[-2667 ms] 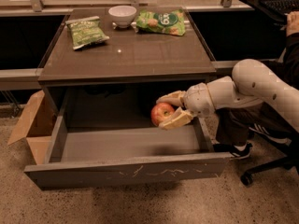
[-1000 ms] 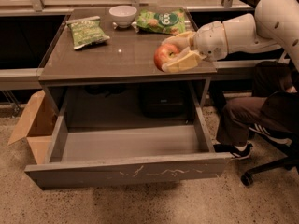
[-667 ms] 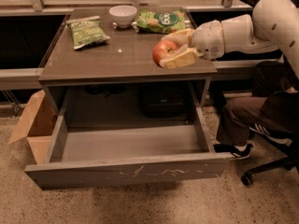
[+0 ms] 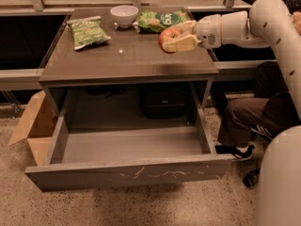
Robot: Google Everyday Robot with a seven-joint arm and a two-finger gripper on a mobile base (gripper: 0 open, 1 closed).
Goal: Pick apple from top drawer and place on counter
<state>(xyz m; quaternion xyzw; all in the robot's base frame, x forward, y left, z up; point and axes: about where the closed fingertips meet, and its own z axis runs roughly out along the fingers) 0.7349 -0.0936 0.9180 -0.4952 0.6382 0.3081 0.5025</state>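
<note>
The red apple (image 4: 167, 40) is hanging above a clear part of the counter (image 4: 162, 55) in front of the green bag. My gripper should go on down until the apple sits there, before it lets go.
My gripper (image 4: 175, 36) is shut on the red apple (image 4: 168, 37) and holds it just above the right side of the counter (image 4: 127, 55). The arm reaches in from the right. The top drawer (image 4: 127, 159) stands pulled wide open below the counter; a black object sits inside it at the back right.
On the counter stand a white bowl (image 4: 124, 14) at the back, a green chip bag (image 4: 87, 31) at the left and another green bag (image 4: 162, 19) behind the apple. A cardboard box (image 4: 33, 126) sits on the floor at the left. A seated person's legs (image 4: 249, 121) are at the right.
The gripper lifted the apple out of the drawer, up over the counter's right side, then moved it slightly farther back over the top.
</note>
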